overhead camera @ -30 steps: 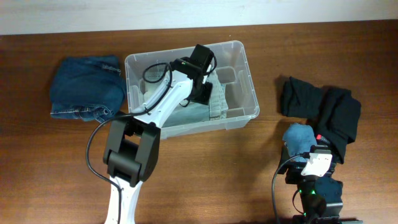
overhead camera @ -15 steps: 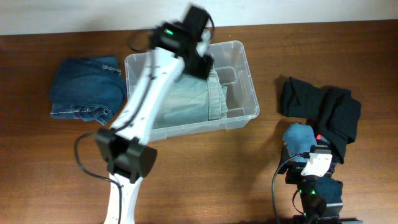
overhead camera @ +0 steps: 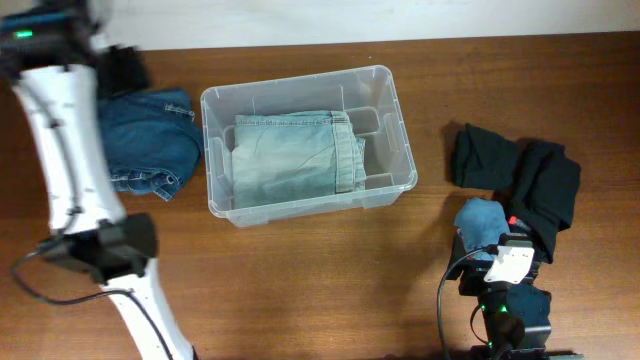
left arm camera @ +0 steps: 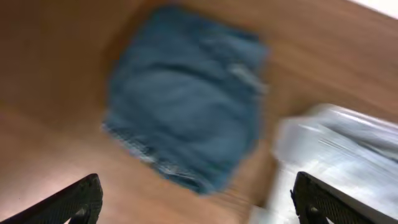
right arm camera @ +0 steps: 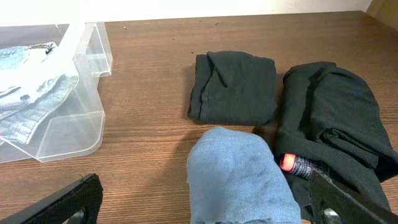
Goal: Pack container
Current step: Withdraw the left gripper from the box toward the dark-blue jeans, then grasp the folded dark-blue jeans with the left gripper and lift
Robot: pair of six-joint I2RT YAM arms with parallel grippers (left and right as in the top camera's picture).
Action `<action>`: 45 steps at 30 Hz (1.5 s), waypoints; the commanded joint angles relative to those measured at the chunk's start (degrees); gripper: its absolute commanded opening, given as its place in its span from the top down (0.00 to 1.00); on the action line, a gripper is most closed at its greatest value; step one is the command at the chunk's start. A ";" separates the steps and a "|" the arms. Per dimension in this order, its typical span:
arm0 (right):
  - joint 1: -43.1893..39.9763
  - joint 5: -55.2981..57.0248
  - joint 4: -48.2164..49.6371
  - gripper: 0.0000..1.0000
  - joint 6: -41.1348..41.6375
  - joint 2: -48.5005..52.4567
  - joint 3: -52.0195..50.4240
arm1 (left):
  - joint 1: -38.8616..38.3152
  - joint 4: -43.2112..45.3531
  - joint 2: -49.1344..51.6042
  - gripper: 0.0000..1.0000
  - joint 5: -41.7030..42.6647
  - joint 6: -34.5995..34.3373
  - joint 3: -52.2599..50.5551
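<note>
I should keep lowering my left gripper at the blue jeans' edge (left arm camera: pixel 119 84) facing away from the container, where open space (left arm camera: pixel 68 74) borders it, until its fingers close on that edge of the jeans.
The clear plastic container (overhead camera: pixel 310 205) stands mid-table and holds a folded pale green-grey pair of jeans (overhead camera: pixel 290 155). My left gripper (overhead camera: pixel 125 70) is open and empty, up above a folded blue pair of jeans (overhead camera: pixel 140 140) left of the container. The left wrist view is blurred: the blue jeans (left arm camera: pixel 186 118) lie ahead of the open fingers (left arm camera: pixel 199 208), with the container (left arm camera: pixel 348 143) at the right. My right gripper (right arm camera: pixel 208 211) is open, low over a folded light blue cloth (right arm camera: pixel 239 174), which the overhead view also shows (overhead camera: pixel 482 222).
Two folded black garments (right arm camera: pixel 233 87) (right arm camera: pixel 336 118) lie beyond the light blue cloth, right of the container (right arm camera: pixel 87 56). A small red-tipped dark object (right arm camera: pixel 288 163) rests between the blue cloth and the right black garment. A white wall runs along the table's far edge.
My left arm has lifted out of the container, leaving the pale jeans inside, and swung left to above the blue jeans. The right arm has not moved.
</note>
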 commanded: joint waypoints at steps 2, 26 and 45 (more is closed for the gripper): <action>-0.42 0.48 -0.13 0.01 0.22 -0.42 -0.42 | 8.63 1.09 4.79 0.01 9.75 -1.44 -2.86; -0.42 0.48 -0.13 0.02 0.22 -0.42 -0.42 | 24.87 12.61 30.05 0.01 40.30 17.03 -3.74; -0.42 0.48 -0.15 0.02 0.22 -0.42 -0.42 | 25.49 7.50 36.30 0.99 55.36 24.76 -2.89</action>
